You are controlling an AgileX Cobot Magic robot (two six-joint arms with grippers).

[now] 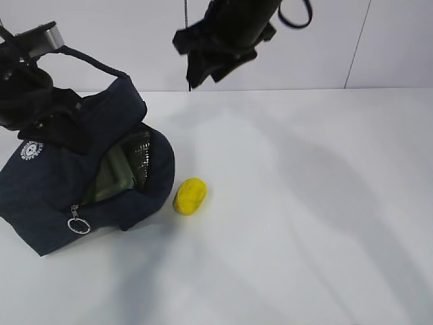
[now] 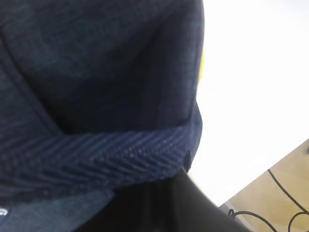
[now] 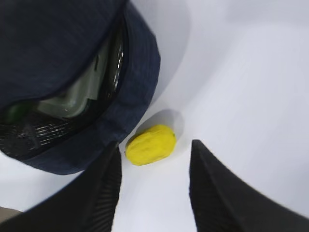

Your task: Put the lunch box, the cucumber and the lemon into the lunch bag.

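I see a dark gap (image 1: 141,156) between the lunch box and the lunch bag's side, so the yellow lemon (image 1: 190,196) will come to rest there when I bring it in.
The navy lunch bag (image 1: 47,196) lies tipped on the left of the white table, its mouth facing right. Inside, the pale green lid of the lunch box (image 1: 111,177) (image 3: 72,101) shows. Deeper in the bag, a small dark green patch (image 3: 17,112) appears to be the cucumber. The yellow lemon (image 1: 190,196) (image 3: 150,144) rests on the table just outside the bag's mouth. My left gripper (image 1: 57,118) is shut on the bag's upper fabric, and navy cloth (image 2: 96,72) fills its view. My right gripper (image 1: 203,64) (image 3: 156,145) hangs high above the lemon, open and empty.
The bag's silver ring zipper pull (image 1: 78,225) hangs at its front, and a loop handle (image 1: 95,62) arches over the top. White table (image 1: 304,203) stretches to the right. The left wrist view shows the table's edge with floor and cables (image 2: 285,198) beyond.
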